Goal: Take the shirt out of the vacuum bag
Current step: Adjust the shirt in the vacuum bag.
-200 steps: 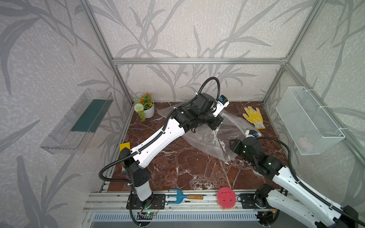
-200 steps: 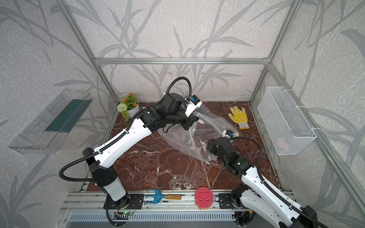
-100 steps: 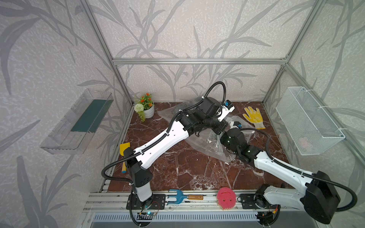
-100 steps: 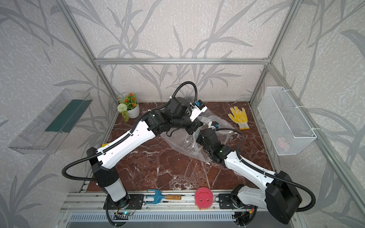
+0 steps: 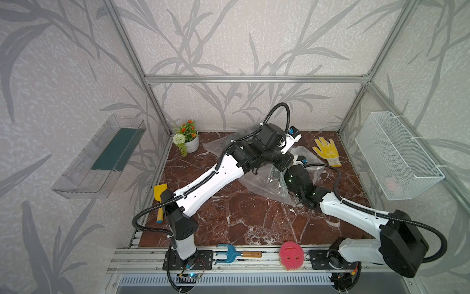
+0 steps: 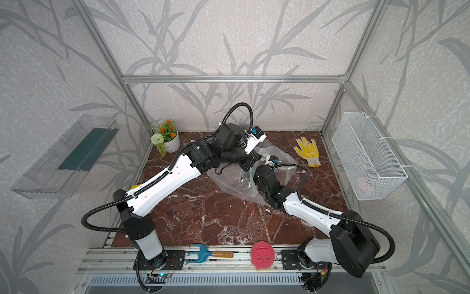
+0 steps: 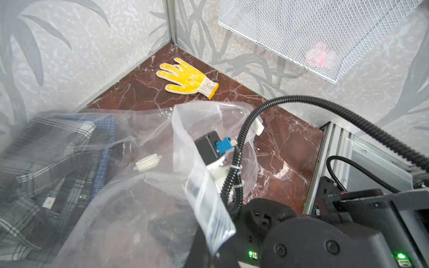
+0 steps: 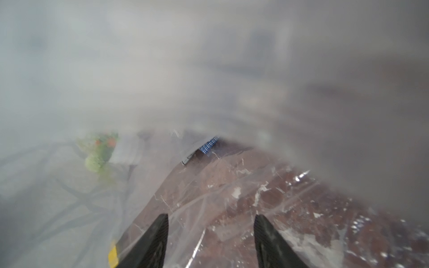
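Note:
Next, I lift the bag's zip-seal edge [image 7: 207, 210] with my left gripper and make the bag's opening taller first, because the vacuum bag's film [image 8: 201, 93] sags across my right gripper's way to the shirt.
The clear vacuum bag [image 5: 262, 183] [image 6: 229, 178] lies crumpled on the marble floor at back centre. My left gripper [image 7: 213, 255] is shut on a strip of its zip-seal edge [image 7: 206, 208] and holds the mouth up. The grey and blue plaid shirt [image 7: 53, 167] lies inside, behind the film, next to the round white valve disc [image 7: 147, 162]. My right gripper [image 8: 211, 218] is open inside the bag mouth with nothing between its fingers [image 8: 153, 241]. A blue-checked corner of the shirt [image 8: 210, 145] shows ahead of it. In both top views the left wrist hides the right fingers.
A yellow glove [image 5: 326, 152] lies at the back right and a flower pot [image 5: 189, 141] at the back left. A wire basket [image 5: 396, 155] hangs on the right wall. A yellow scraper [image 5: 160, 196], blue fork [image 5: 229, 254] and pink sponge [image 5: 291, 255] sit near the front.
My right arm has swung in from the front right and pushed its open gripper into the bag mouth. The left gripper shifted slightly right, still holding the bag's edge.

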Available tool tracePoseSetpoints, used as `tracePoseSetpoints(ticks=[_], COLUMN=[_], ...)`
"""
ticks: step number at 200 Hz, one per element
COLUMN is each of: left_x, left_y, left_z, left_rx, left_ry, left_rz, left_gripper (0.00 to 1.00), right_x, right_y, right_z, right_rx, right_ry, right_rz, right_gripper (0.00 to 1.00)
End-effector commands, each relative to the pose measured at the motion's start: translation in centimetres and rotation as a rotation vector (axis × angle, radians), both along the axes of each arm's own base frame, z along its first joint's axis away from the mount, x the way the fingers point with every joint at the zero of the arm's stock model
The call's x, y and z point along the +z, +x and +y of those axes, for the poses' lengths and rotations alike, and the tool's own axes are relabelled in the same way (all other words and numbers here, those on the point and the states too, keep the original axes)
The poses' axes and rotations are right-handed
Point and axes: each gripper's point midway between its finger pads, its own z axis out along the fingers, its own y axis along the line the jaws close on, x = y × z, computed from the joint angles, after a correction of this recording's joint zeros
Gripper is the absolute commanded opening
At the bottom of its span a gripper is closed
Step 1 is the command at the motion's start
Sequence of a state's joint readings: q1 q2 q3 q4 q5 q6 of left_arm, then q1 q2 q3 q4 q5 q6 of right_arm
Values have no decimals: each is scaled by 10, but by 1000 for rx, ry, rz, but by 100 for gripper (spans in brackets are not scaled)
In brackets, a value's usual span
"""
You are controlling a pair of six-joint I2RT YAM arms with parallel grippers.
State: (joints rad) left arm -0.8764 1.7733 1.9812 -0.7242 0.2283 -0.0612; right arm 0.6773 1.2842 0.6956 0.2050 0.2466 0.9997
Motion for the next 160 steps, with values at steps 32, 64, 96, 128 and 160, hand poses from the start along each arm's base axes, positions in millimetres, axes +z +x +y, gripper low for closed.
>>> tracePoseSetpoints(ticks=[32, 64, 96, 128, 160], left_x=[26, 29, 32, 27, 13], left_y=[41, 41, 30, 20, 14], left_z=[12, 1, -3, 4, 8], left_rx=[91, 45, -7, -21, -34], left_ry=[-67, -81, -90, -69, -47], left_rz=[-35, -15, 12, 27, 54], left_gripper=[0, 0, 0, 0, 0], right_x=[17, 16, 9, 19, 46], right_y=[-57, -75, -55, -18, 10], right_z=[-2, 21, 28, 22, 15], right_rx=[271, 369, 311, 245, 208], right_ry=[-153, -237, -234, -219, -242], right_rz=[-49, -57, -53, -68, -121], right_gripper=[59, 58, 58, 58, 58])
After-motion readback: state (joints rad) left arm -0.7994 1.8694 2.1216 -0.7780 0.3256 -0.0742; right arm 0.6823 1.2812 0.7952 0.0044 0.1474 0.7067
